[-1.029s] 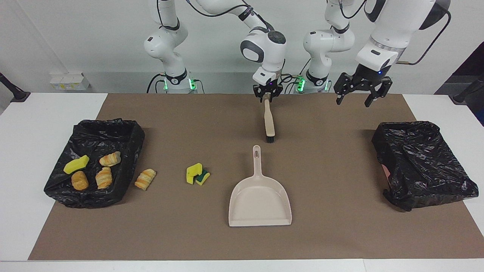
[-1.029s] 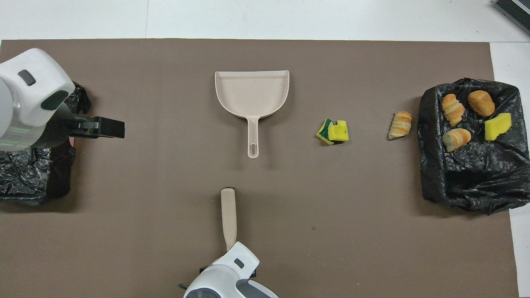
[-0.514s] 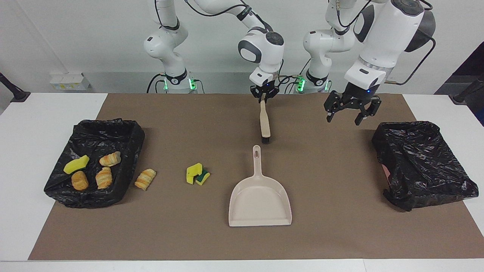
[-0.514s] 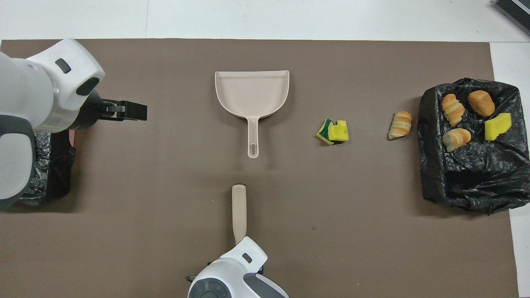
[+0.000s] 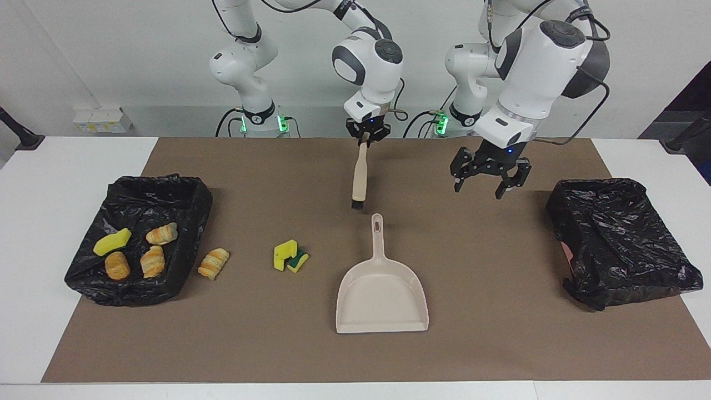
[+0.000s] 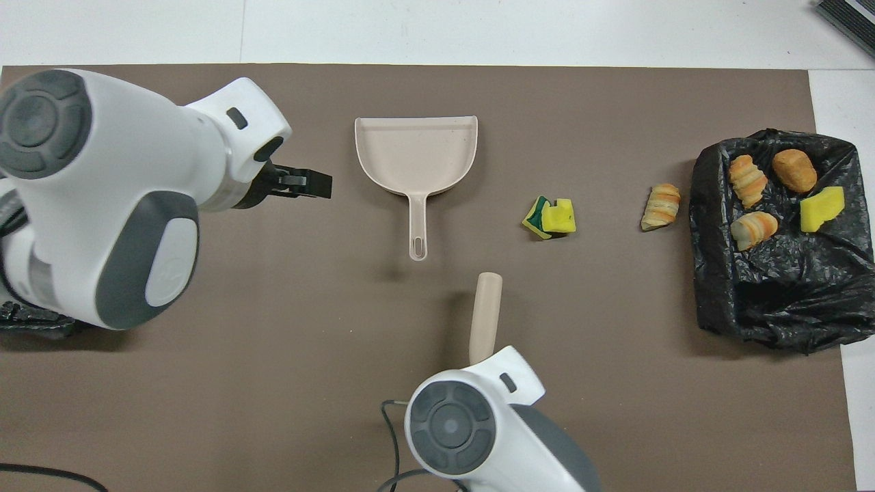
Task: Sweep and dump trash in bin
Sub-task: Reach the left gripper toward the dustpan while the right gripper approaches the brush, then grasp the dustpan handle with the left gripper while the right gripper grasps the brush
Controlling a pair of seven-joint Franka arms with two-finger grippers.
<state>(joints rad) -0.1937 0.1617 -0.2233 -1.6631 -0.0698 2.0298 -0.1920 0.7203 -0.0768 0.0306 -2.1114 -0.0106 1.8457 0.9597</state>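
Observation:
The beige dustpan's handle (image 6: 418, 217) is free and points toward my arms. My open left gripper should move next until its fingers are on both sides of the handle (image 6: 418, 236) and close.
My right gripper (image 5: 365, 139) is shut on the handle of the beige brush (image 5: 359, 178), which hangs bristle end down over the mat, beside the dustpan handle's tip; in the overhead view the brush (image 6: 485, 318) sticks out from under the wrist. The beige dustpan (image 5: 382, 289) (image 6: 415, 154) lies flat mid-mat. Trash on the mat: a yellow-and-green sponge pile (image 5: 290, 255) (image 6: 550, 217) and a croissant (image 5: 213, 263) (image 6: 660, 206). The black-bagged bin (image 5: 183, 194) (image 6: 772, 301) at the right arm's end holds more pieces. My left gripper (image 5: 477, 191) (image 6: 304, 184) hovers open and empty over bare mat.
A second black-bagged bin (image 5: 622, 239) sits at the left arm's end of the brown mat (image 5: 500, 344). White table (image 5: 33, 222) borders the mat. A small white box (image 5: 100, 119) stands at the table's edge by the wall.
The right gripper has swung the brush toward the right arm's end, tilting it. The left gripper has come down and moved from near its bin toward the dustpan.

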